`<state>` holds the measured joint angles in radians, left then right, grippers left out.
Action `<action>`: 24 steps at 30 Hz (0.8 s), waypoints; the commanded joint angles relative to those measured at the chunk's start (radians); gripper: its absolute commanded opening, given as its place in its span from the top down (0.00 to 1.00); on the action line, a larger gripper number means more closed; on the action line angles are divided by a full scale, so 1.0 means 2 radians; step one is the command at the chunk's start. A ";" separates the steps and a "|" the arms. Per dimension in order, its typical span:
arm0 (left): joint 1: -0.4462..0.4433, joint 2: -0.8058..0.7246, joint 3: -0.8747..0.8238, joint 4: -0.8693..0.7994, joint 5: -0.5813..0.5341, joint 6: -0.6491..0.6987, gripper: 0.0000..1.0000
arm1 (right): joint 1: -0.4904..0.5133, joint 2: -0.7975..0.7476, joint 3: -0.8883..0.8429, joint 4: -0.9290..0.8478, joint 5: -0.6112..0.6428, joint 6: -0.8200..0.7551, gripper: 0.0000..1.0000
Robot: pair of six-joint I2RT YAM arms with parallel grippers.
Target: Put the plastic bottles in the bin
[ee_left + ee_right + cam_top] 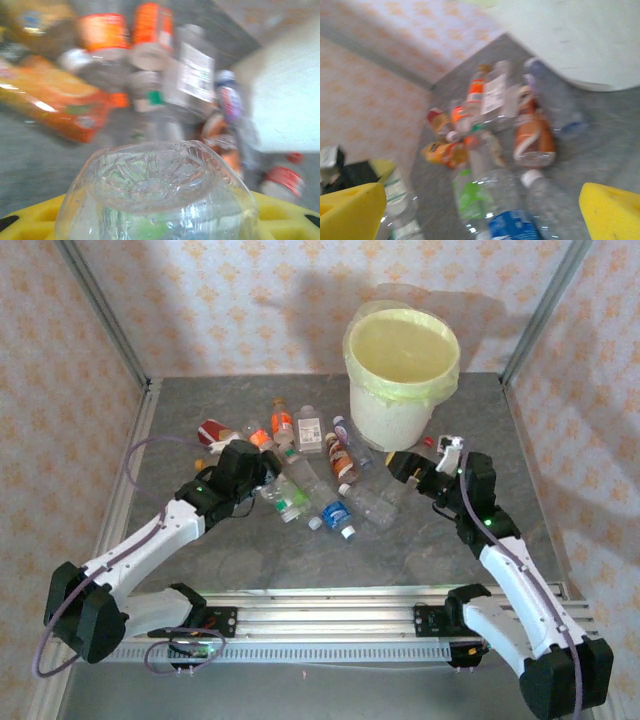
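Note:
My right gripper has a red cap showing past it, so I expect a hidden bottle (409, 466) underneath when I move that gripper away.
Several plastic bottles (310, 465) lie in a heap on the grey table in front of the bin (400, 370), a cream bucket lined with a pale yellow-green bag. My left gripper (255, 475) sits at the heap's left side. In the left wrist view it (157, 222) is shut on a clear bottle (150, 185) with a green label, whose ribbed base fills the gap between the yellow pads. My right gripper (402, 468) hovers open at the heap's right side. Its yellow pads (612, 210) stand wide apart over a blue-labelled bottle (517, 225).
A brown-labelled bottle (532, 132) and an orange-capped one (476, 90) lie nearer the bin's wall (580, 40). A red and yellow bottle (215, 430) lies at the far left. Metal frame posts and patterned walls enclose the table. A rail (330, 620) runs along the near edge.

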<state>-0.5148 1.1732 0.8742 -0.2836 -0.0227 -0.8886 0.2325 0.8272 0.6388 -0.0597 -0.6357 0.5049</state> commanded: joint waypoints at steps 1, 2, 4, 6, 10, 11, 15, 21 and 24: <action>-0.025 0.021 0.042 0.093 0.056 0.028 0.48 | 0.029 0.007 0.027 0.061 -0.046 -0.003 0.01; -0.033 0.028 0.052 0.104 0.069 0.029 0.48 | 0.036 0.013 0.033 0.062 -0.050 -0.007 0.01; -0.048 0.046 0.073 0.119 0.087 0.028 0.48 | 0.055 0.028 0.040 0.075 -0.075 -0.010 0.01; -0.062 0.060 0.092 0.123 0.095 0.027 0.48 | 0.066 0.043 0.039 0.102 -0.097 -0.001 0.01; -0.084 0.083 0.122 0.122 0.106 0.027 0.48 | 0.110 0.066 0.049 0.102 -0.084 -0.017 0.01; -0.089 0.087 0.126 0.123 0.104 0.027 0.48 | 0.121 0.070 0.050 0.103 -0.081 -0.025 0.01; -0.100 0.099 0.133 0.133 0.100 0.027 0.48 | 0.155 0.080 0.044 0.133 -0.062 -0.046 0.01; -0.109 0.109 0.143 0.136 0.108 0.023 0.49 | 0.196 0.106 0.066 0.109 -0.013 -0.098 0.01; -0.114 0.111 0.145 0.135 0.103 0.026 0.49 | 0.208 0.117 0.067 0.116 0.024 -0.102 0.05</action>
<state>-0.7231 1.3926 1.1252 -0.0578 0.1757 -0.8608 0.6235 1.0492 0.7326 0.1364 -0.6674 0.3569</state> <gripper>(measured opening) 0.561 0.964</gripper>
